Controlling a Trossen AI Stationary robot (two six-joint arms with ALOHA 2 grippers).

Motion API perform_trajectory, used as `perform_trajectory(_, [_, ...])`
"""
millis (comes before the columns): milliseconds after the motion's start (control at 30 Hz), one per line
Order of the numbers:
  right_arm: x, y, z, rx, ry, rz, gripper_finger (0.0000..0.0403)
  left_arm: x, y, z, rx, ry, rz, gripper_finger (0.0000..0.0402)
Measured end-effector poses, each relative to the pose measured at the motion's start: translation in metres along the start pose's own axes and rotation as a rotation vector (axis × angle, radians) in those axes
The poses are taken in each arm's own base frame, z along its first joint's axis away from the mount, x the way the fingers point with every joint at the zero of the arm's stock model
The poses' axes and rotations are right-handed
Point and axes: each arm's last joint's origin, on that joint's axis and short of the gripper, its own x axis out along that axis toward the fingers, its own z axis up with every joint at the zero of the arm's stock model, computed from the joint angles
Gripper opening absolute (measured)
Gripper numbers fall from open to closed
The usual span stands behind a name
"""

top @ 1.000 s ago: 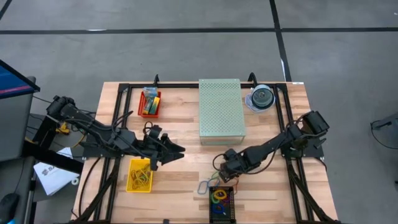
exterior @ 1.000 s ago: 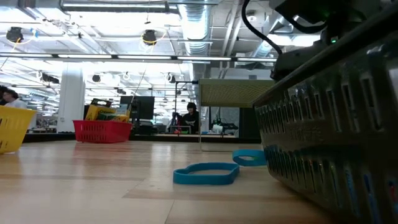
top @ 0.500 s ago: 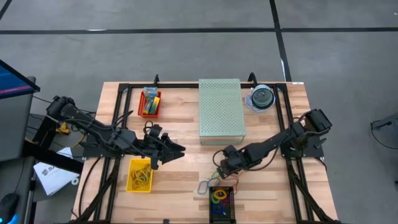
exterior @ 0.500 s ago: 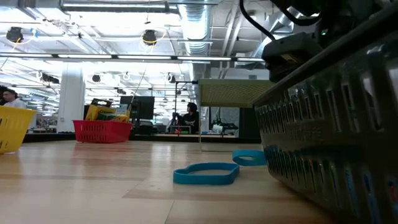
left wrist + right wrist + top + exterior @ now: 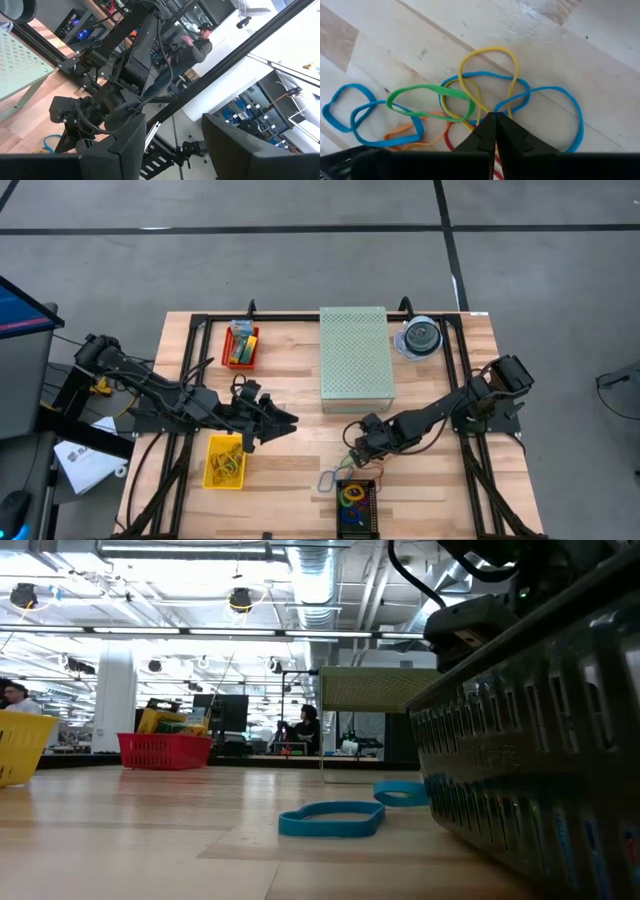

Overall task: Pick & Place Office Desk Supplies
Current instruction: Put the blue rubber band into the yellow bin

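The yellow bin (image 5: 226, 462) sits next to the robot's left gripper and far from its right gripper at the tangle, so the robot should first pass the blue band (image 5: 579, 115) to the left gripper.
A tangle of rubber bands (image 5: 485, 100) in yellow, blue, green, orange and red lies flat on the table just beyond the black basket (image 5: 357, 506). My right gripper (image 5: 352, 452) points down into the tangle with its fingers shut (image 5: 495, 120). Two blue bands (image 5: 332, 820) lie loose left of the basket. Crayon boxes (image 5: 241, 343) sit in a red bin at the far left. My left gripper (image 5: 290, 421) waits open and level above the table's left half, with nothing between its fingers (image 5: 172, 155). My right gripper comes from above, steeply tilted. Its shut tips meet where a yellow band (image 5: 479, 111) and a blue band (image 5: 506, 104) cross. The fingers hide which strands lie between them. The bands still rest flat on the wood.
A pale green perforated box (image 5: 355, 358) stands at the far middle, with a clear disc case (image 5: 420, 338) to its right. A yellow bin (image 5: 224, 461) holds bands near the left gripper. The black basket holds more bands. Bare wood lies between the arms. A person (image 5: 197, 45) is in the room behind.
My right gripper has shut its fingers on the tangle of bands; the bands still lie on the table.
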Motion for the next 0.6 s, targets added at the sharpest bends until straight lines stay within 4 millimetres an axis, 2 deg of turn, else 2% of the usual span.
perform_trajectory(167, [-0.002,0.002,-0.001,-0.002,-0.001,0.005,0.0002,0.000,0.000,0.000,0.001,0.000,-0.001,0.0186])
perform_trajectory(300, [-0.018,0.015,-0.002,-0.013,-0.037,0.069,0.0001,0.000,0.000,0.000,0.003,0.000,0.000,0.0186])
perform_trajectory(433, [-0.048,0.029,-0.002,-0.013,-0.106,0.169,0.0001,0.000,0.000,0.000,0.007,0.006,0.007,0.0186])
perform_trajectory(600, [-0.099,0.038,0.000,-0.019,-0.214,0.321,0.0001,0.000,0.003,-0.003,0.019,0.027,0.029,0.0186])
